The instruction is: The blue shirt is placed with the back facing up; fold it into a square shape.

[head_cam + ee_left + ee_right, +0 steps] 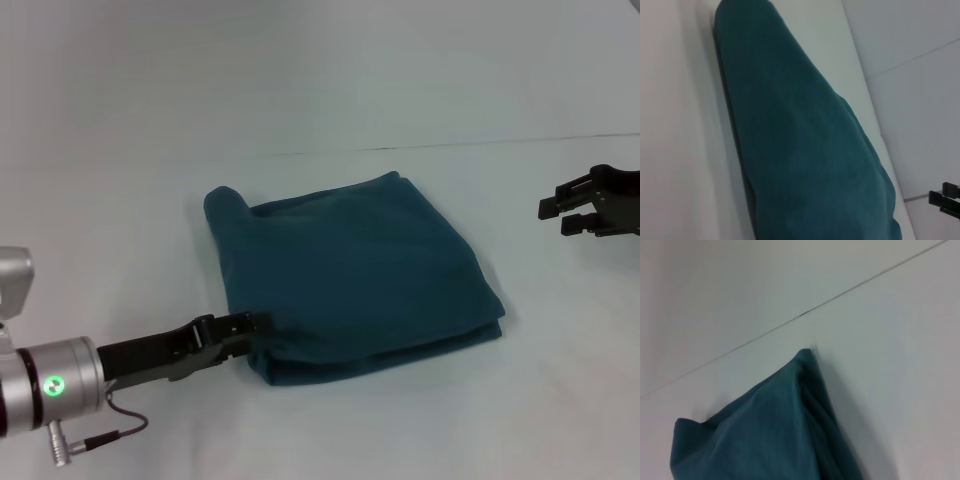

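Note:
The blue shirt's side edge (237,297) has my left gripper's fingers on it, beyond the shirt's near corner, so next I move the fingers back to the protruding lower layer (274,374) at that corner.
The blue shirt (355,275) lies folded into a thick, roughly square bundle in the middle of the white table (330,90). A small rounded lump of fabric sticks out at its far left corner. My left gripper (252,326) is low over the table and touches the shirt's near left corner. The shirt fills the middle of the left wrist view (805,150). My right gripper (557,213) is open and empty, hovering well to the right of the shirt. It also shows far off in the left wrist view (945,200). The right wrist view shows one corner of the shirt (770,440).
A thin dark seam (480,143) runs across the table behind the shirt. Bare white tabletop surrounds the shirt on all sides.

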Controlling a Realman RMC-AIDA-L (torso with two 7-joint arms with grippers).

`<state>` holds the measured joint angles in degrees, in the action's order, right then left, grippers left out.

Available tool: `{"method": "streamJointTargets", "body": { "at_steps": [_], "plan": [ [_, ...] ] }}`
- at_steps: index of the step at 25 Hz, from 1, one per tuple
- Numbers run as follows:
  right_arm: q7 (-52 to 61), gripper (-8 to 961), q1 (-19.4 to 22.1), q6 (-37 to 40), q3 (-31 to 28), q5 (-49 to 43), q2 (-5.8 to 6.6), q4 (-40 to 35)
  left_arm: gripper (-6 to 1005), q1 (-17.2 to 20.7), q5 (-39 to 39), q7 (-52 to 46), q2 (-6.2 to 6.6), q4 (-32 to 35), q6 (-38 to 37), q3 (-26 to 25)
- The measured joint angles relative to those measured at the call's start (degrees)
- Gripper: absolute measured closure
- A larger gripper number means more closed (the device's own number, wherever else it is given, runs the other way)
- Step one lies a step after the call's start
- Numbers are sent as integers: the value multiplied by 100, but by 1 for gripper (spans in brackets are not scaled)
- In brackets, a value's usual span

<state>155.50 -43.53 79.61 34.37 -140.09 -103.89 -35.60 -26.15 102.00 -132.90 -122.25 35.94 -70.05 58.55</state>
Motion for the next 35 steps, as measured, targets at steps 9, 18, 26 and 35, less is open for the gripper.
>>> {"method": "streamJointTargets", "body": {
  "at_steps": [9,18,26,35],
  "plan": [
    [-4,508,-6,-21,0,0,-9,0,337,-190,17,56,-53,-316,294,94],
    [-17,508,25,-34,0,0,-9,0,337,-67,460,299,35,-292,-971,-382],
    [-69,508,37,-33,-30,-1,-17,0,338,-174,540,240,28,-259,-1075,-1066],
    [-72,507,-4,-34,0,-1,-39,3,341,-731,570,-22,-152,-633,-580,-982]
  ]
}}
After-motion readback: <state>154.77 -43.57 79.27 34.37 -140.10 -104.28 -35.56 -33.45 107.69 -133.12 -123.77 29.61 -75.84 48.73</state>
